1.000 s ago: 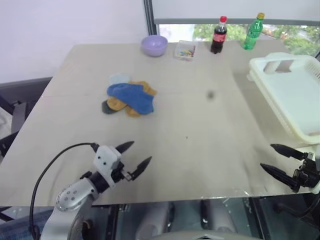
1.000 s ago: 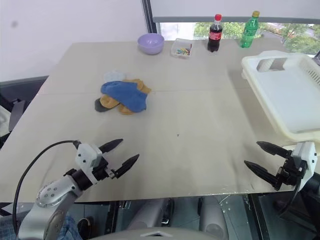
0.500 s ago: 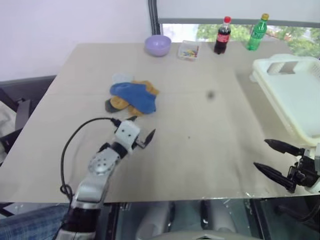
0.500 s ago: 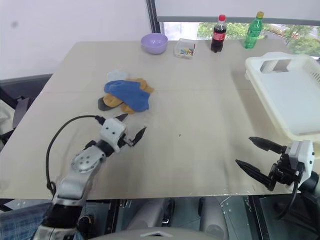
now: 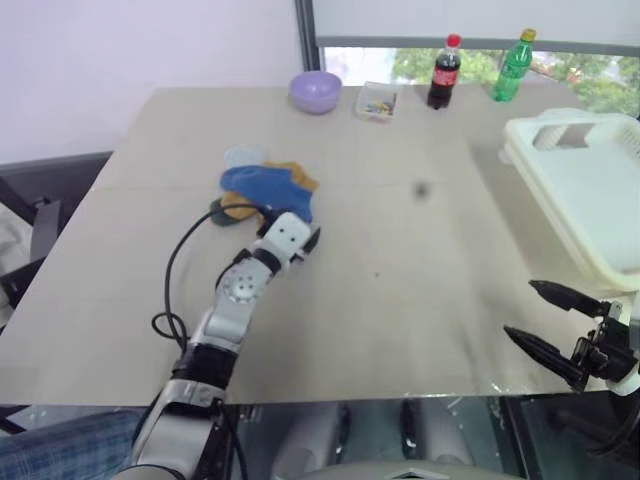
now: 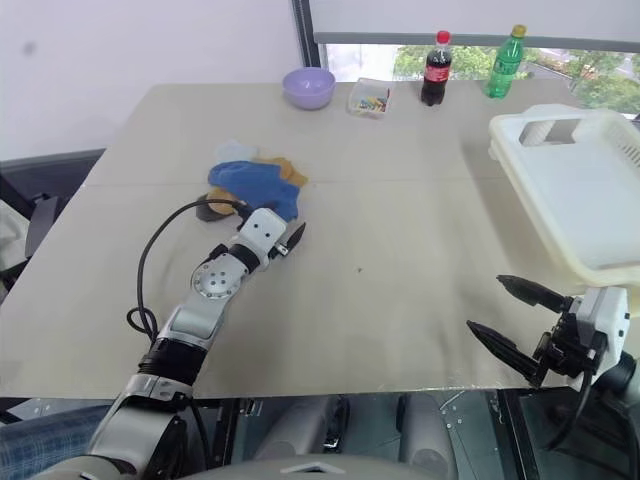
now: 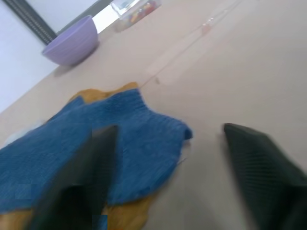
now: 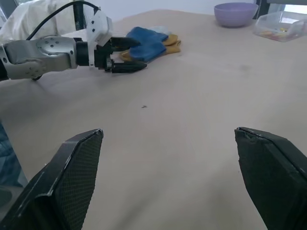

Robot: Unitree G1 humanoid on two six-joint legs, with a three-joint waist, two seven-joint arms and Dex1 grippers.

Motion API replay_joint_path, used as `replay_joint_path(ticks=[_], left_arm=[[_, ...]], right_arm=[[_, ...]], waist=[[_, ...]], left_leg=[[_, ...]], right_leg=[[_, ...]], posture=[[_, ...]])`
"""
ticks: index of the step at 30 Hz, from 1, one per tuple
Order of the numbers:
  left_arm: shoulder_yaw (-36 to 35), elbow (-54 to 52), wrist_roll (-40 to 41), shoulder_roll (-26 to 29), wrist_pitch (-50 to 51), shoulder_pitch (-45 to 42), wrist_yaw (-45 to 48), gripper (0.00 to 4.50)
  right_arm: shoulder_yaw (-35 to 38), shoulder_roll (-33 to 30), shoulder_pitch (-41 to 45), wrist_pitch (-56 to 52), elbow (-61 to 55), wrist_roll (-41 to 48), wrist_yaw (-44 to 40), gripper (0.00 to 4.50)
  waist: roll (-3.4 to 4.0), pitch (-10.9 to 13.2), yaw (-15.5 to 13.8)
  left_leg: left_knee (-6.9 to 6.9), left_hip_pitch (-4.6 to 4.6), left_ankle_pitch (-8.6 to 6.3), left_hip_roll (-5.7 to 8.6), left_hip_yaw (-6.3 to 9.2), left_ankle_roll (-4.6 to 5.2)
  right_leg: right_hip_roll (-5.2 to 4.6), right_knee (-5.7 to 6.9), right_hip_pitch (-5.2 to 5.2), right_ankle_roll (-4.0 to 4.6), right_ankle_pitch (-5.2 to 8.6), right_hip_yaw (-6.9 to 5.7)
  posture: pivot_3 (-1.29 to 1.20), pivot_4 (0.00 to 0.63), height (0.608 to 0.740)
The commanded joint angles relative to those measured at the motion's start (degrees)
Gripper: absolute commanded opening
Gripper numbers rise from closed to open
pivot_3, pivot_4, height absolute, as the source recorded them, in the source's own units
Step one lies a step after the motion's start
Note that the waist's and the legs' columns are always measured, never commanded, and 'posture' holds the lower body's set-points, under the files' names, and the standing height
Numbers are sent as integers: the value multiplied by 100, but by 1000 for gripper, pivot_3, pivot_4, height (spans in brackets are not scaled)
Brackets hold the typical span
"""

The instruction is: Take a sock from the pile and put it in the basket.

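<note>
A blue corner [image 7: 76, 102] sticks out past the royal-blue sock's far edge [image 5: 264, 189], so I should expect a matching sock to be hidden under it when I lift.
The pile [image 5: 252, 190] of socks lies left of the table's middle, mustard-yellow and pale ones under the royal-blue sock [image 5: 262, 185]. My left gripper [image 5: 305, 228] sits low at the sock's near right end, open. In the left wrist view one finger [image 7: 81, 182] lies over the blue sock [image 7: 134, 139] and the other stands over bare table, so the sock's corner is between them. The cream-white basket [image 5: 560, 122] stands at the table's right edge. My right gripper [image 5: 522, 310] hovers open near the front right corner, holding nothing.
A lilac bowl [image 5: 317, 90], a small clear box [image 5: 377, 102], a cola bottle [image 5: 444, 72] and a green bottle [image 5: 514, 65] line the far edge. A black cable [image 5: 185, 262] loops beside my left arm. A dark spot [image 5: 420, 190] marks the table's middle.
My left arm has stretched forward from the front edge to the pile, and its fingers have drawn closer together. The right gripper has hardly moved.
</note>
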State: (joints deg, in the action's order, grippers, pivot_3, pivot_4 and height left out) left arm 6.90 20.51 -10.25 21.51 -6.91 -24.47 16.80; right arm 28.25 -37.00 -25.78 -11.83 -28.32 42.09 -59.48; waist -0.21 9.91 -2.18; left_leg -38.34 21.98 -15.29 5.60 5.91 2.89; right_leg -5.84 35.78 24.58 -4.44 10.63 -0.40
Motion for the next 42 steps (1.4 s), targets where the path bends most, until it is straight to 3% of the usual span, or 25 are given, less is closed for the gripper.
replay_joint_path(ticks=[1,4,5,9,11,15,21,27,30,32,35,40,42], left_arm=[[-57,183,-121,66,-141,-78,-160,1731],[-90,229,-111,80,-135,-66,-213,268],[-102,228,-108,86,-136,-54,-221,28],[-126,63,-42,66,-60,33,-141,28],[-19,-366,193,55,250,191,326,28],[478,-2163,1287,136,1636,751,1967,28],[1256,-3849,2144,85,4417,572,2671,28],[1630,-3808,2464,-828,5365,79,2354,28],[1754,-3680,2636,-1322,5655,-99,2201,770],[1725,-3689,2690,-1265,5657,-156,2331,1468],[1483,-3772,3076,-1062,5864,-304,2690,1468],[559,-3568,4400,-914,6962,-937,3272,1468],[245,-3043,4456,-862,6830,-1307,3332,1468]], right_arm=[[191,22,19,136,-123,39,33,4500],[161,26,71,163,-62,14,29,4500],[152,27,85,171,-47,7,29,4500],[123,29,132,200,10,-20,15,4500],[107,36,148,209,28,-33,9,4500],[98,50,159,217,27,-42,12,4500],[48,94,163,222,-13,-76,45,4500],[-46,136,184,217,-30,-200,123,4500],[-116,56,117,63,-103,-543,457,4500],[-219,-42,70,-136,-184,-743,653,4500],[-454,-163,93,-553,-385,-1011,1073,4500],[-1054,-89,469,-1231,-671,-1030,1661,4500],[-1481,-214,702,-2184,-778,-911,2063,4500]], waist=[[2,-2,-2],[7,-8,-21],[7,-10,-26],[6,-11,-20],[6,-12,-14],[10,-13,4],[4,-9,-15],[3,-8,31],[4,-8,17],[3,-8,-3],[5,-9,15],[5,-7,7],[2,-7,5]], left_leg=[[0,-2,0,-1,0,0],[0,-3,1,0,0,0],[-1,-4,1,1,0,0],[-3,-7,0,4,0,0],[-3,-7,0,3,0,0],[-2,-2,9,4,-3,19],[-3,3,8,6,-3,35],[-6,-2,10,1,-5,35],[-4,-2,11,-3,-5,34],[-6,0,11,1,-5,34],[-5,-3,10,1,-14,34],[-6,4,19,-9,-8,21],[-7,2,19,-6,-8,22]], right_leg=[[1,3,0,0,0,1],[0,5,-2,0,0,0],[-2,5,-4,0,0,0],[-4,4,-8,0,0,0],[-3,5,-8,0,0,0],[-4,4,-4,3,-1,5],[-5,1,-2,1,2,4],[4,5,-4,0,1,7],[7,6,-2,2,2,8],[3,6,-3,1,2,9],[1,6,-2,1,2,16],[11,13,9,2,2,9],[10,12,4,2,2,8]], posture=[[0,150,732],[0,150,732],[0,150,732],[0,150,732],[0,150,732],[0,150,732],[0,150,732],[0,150,732],[0,150,732],[0,150,732],[0,150,732],[0,150,732],[0,150,732]])
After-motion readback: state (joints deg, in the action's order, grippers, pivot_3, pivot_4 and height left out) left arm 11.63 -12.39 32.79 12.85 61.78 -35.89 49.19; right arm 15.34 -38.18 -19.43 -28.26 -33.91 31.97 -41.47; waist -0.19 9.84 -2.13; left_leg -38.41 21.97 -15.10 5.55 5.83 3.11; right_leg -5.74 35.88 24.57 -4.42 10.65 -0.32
